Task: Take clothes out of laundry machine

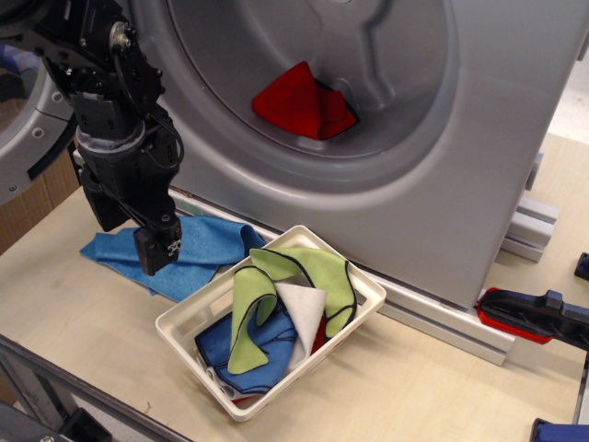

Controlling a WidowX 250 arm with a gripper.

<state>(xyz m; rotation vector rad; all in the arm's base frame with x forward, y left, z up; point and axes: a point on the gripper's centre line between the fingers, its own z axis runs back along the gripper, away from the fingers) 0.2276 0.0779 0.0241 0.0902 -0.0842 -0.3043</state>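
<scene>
The lime-green cloth (333,278) bulges up in a loose hollow fold (252,299), so I expect it to go down flat when I lower the red cloth into the basket.
The red cloth (299,101) lies bunched in the lower part of the drum hole of the grey washing machine (479,138), near the drum's front lip. My gripper (133,244) hangs pointing down at the left, outside the machine, just above a large blue cloth (198,253) on the table. Its fingers (158,250) stand apart with nothing between them. The gripper is well below and to the left of the red cloth. The grey round door (23,138) stands open at the far left, partly behind the arm.
A white slotted basket (363,304) stands in front of the machine, holding lime-green, white and blue cloths. A red-and-blue tool (529,318) lies at the right. A metal rail (442,322) runs along the machine's base. The table's front edge is near.
</scene>
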